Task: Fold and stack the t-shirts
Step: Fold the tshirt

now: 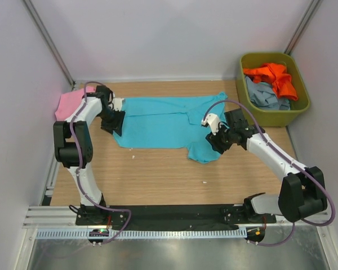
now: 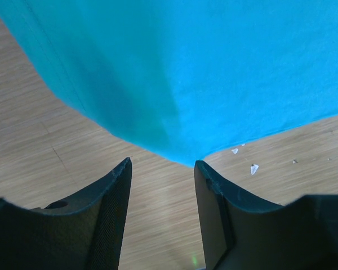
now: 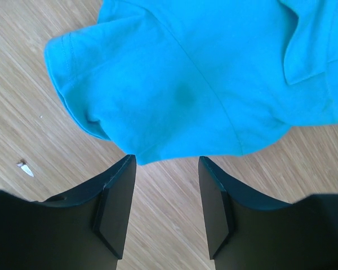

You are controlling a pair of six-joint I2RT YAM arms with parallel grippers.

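I can see that the turquoise t-shirt's hem slants in toward its front corner (image 2: 188, 158), so next I move my left gripper to the hem (image 2: 110, 125) next to that corner and pull it straight before I fold.
A large turquoise t-shirt (image 1: 163, 121) lies spread on the wooden table; it also shows in the left wrist view (image 2: 214, 67) and the right wrist view (image 3: 203, 79). My left gripper (image 1: 114, 121) is open at its left bottom corner, its jaws just short of the cloth (image 2: 162, 164). My right gripper (image 1: 217, 140) is open over the bunched right sleeve, empty, with bare wood between the jaws (image 3: 166, 163). A pink t-shirt (image 1: 69, 103) lies at the far left behind the left arm. An orange t-shirt (image 1: 273, 76) and a grey-blue one (image 1: 265, 95) lie in the bin.
The olive-green plastic bin (image 1: 301, 104) stands at the back right corner. White walls close in the table on three sides. Small white scraps (image 2: 253, 167) lie on the wood near the shirt's front edge.
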